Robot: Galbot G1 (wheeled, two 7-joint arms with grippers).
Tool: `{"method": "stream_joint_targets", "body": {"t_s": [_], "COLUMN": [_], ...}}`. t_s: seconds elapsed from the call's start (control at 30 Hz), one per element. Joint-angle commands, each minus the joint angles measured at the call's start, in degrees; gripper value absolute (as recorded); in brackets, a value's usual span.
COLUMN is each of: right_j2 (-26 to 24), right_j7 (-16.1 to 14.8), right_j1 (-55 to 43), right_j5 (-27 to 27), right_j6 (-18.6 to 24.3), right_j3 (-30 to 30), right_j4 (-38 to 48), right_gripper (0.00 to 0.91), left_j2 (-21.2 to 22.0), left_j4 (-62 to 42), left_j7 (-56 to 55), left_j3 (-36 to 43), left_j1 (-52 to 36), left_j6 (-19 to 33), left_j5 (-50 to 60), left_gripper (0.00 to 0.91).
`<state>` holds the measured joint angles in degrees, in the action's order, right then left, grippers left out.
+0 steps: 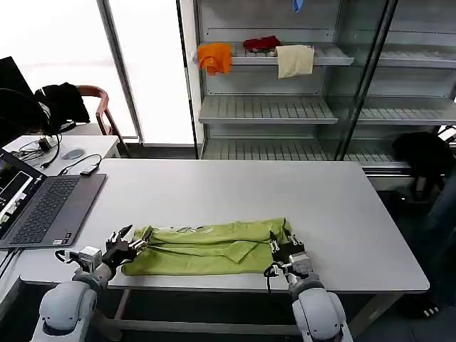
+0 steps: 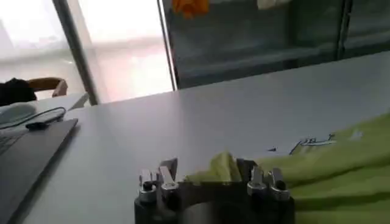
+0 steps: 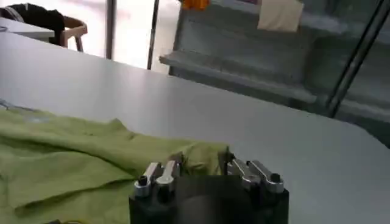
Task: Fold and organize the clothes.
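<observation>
The lime-green T-shirt (image 1: 206, 260) should show a nearly plain green top once I finish folding it, though white print (image 1: 187, 229) is still peeking out at the T-shirt's far edge.
The lime-green T-shirt (image 1: 206, 249) lies flattened in a long band near the table's front edge, with white print showing at its far side (image 2: 314, 142). My left gripper (image 1: 135, 239) is at the shirt's left end. It is open, its fingers straddling a raised fold of cloth (image 2: 220, 165). My right gripper (image 1: 280, 246) is at the shirt's right end, open around a bunched corner of the T-shirt (image 3: 201, 157) that fills the space between its fingers (image 3: 177, 163).
An open laptop (image 1: 43, 206) sits on the table (image 1: 235, 189) at the left, cables beyond it. Behind the table stands a shelf unit (image 1: 267, 107) holding orange, red and cream cloths. A chair with a black garment (image 1: 64, 100) is at the far left.
</observation>
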<state>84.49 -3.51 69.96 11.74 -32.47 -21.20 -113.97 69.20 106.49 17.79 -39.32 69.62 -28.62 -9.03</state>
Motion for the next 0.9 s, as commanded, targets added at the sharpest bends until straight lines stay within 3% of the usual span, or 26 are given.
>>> {"method": "stream_joint_targets", "body": {"t_s": [0.03, 0.17, 0.27, 0.37, 0.5, 0.9], "right_j2": [-0.5, -0.77, -1.2, -1.74, -2.72, -4.48], "right_j7": [-0.49, -1.09, -0.36, -0.58, -1.01, -1.11], "right_j1": [0.55, 0.79, 0.59, -0.23, -1.71, -2.43], "right_j5": [3.64, 2.53, -2.77, -17.06, -26.5, -27.05], "right_j6": [0.15, 0.3, 1.03, 1.23, 0.06, -0.51], "right_j3": [-2.14, -3.82, -4.97, -7.28, -9.82, -10.6], "right_j4": [-0.94, -1.72, -2.99, -5.84, -9.27, -9.8], "right_gripper": [0.907, 0.907, 0.907, 0.907, 0.907, 0.907], "left_j2": [0.83, 2.26, 4.2, 6.14, 8.65, 11.43], "left_j4": [2.12, 3.15, 3.63, 4.01, 2.91, 0.73], "left_j7": [-0.82, -5.16, -10.82, -13.46, -19.36, -23.07], "left_j3": [-0.42, -0.53, -0.03, 0.7, 1.97, 3.17], "left_j1": [1.23, 2.62, 4.12, 5.55, 5.13, 5.56], "left_j6": [0.37, 0.93, 2.6, 4.02, 5.71, 9.37], "left_j5": [-3.01, -5.43, -5.68, -6.72, -8.27, -5.58], "left_gripper": [0.907, 0.907, 0.907, 0.907, 0.907, 0.907]}}
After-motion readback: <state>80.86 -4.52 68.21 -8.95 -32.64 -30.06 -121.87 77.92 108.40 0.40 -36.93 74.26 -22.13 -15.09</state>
